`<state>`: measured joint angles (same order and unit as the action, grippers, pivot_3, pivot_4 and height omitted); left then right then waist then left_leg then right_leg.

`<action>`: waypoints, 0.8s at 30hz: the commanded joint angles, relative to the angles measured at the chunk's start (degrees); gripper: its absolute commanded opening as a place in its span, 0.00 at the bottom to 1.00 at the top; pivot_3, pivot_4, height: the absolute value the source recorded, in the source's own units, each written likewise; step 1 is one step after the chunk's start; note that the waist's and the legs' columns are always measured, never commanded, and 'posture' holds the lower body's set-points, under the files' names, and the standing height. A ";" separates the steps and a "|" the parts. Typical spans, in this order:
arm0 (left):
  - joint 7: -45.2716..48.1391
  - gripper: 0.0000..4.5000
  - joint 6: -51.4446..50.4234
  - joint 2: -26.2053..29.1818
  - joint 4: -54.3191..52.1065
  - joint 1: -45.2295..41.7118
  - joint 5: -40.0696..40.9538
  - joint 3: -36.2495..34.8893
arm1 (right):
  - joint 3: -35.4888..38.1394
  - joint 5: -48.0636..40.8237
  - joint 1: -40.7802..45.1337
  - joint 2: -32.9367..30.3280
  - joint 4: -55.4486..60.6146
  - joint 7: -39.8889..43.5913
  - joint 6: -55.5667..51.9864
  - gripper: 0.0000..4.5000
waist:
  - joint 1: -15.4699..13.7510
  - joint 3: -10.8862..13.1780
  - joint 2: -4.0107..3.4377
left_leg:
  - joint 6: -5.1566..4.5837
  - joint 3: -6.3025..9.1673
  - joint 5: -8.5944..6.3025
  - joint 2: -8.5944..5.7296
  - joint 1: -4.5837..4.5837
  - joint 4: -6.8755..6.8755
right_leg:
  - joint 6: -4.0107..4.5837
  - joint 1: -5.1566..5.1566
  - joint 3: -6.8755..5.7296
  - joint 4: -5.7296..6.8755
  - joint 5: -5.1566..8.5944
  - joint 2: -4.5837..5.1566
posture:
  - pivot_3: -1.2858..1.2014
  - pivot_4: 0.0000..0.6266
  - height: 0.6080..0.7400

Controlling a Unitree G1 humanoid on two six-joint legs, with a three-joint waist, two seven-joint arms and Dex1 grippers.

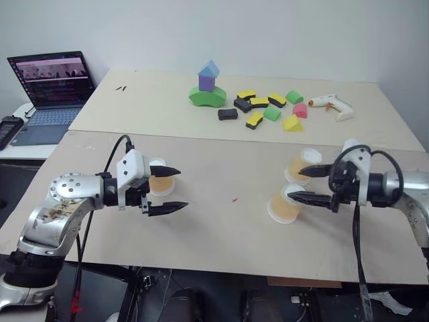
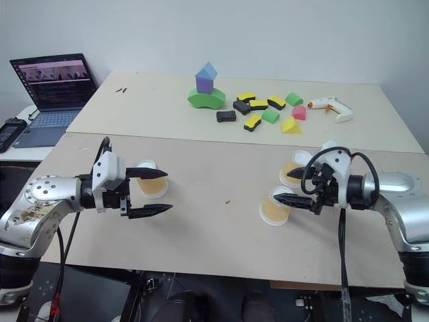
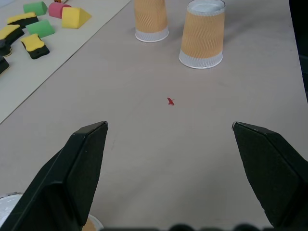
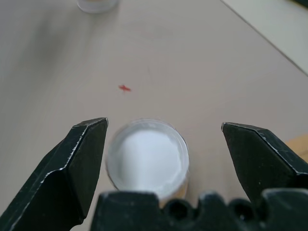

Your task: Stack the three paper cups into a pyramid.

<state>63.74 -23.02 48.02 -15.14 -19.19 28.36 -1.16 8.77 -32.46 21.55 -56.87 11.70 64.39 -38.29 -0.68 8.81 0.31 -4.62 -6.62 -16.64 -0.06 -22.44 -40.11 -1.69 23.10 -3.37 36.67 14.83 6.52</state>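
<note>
The nearer cup's white base [image 4: 148, 160] is low and off-centre under my right gripper. I should move toward the near edge and go down around the cup's sides [image 1: 284, 207] before I close.
Three tan-orange paper cups stand upside down on the beige table [image 1: 221, 241]. One cup [image 1: 159, 182] stands just behind my left gripper [image 1: 182, 189], which is open and empty and points toward the table's middle. The other two cups [image 1: 299, 166] [image 1: 284, 204] stand close together on the right. My right gripper [image 1: 295, 184] hovers open over them. In the right wrist view the nearer cup's white base [image 4: 147, 159] lies below and between the open fingers, not touched. The left wrist view shows both right-hand cups [image 3: 150, 19] [image 3: 202, 33] far ahead.
On the far table sit a block tower [image 1: 208, 86] with a blue roof, several loose foam blocks [image 1: 265, 107] and a white glue gun [image 1: 332, 104]. A laptop [image 1: 50, 94] stands at the far left. A small red mark [image 1: 234, 200] lies between the grippers.
</note>
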 commanded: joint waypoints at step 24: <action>-0.42 0.98 -3.02 0.23 -3.01 -1.14 1.15 -1.22 | -3.65 10.15 -8.07 -1.06 -1.22 -0.71 8.74 1.00 | 0.59 0.00 0.10 | -0.05 0.05 -0.03 0.01 0.12 -0.20 | -0.05 -0.17 0.01 0.05 -0.02 -0.01 | 0.52 0.24 1.00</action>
<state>63.45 -26.48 47.90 -17.08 -19.57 29.29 -1.07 4.92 -21.67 12.40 -57.88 9.07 63.65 -29.52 -0.09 8.81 0.41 -4.67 -6.56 -16.67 -0.05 -22.35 -40.31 -1.74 22.94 -3.39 36.71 14.81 6.51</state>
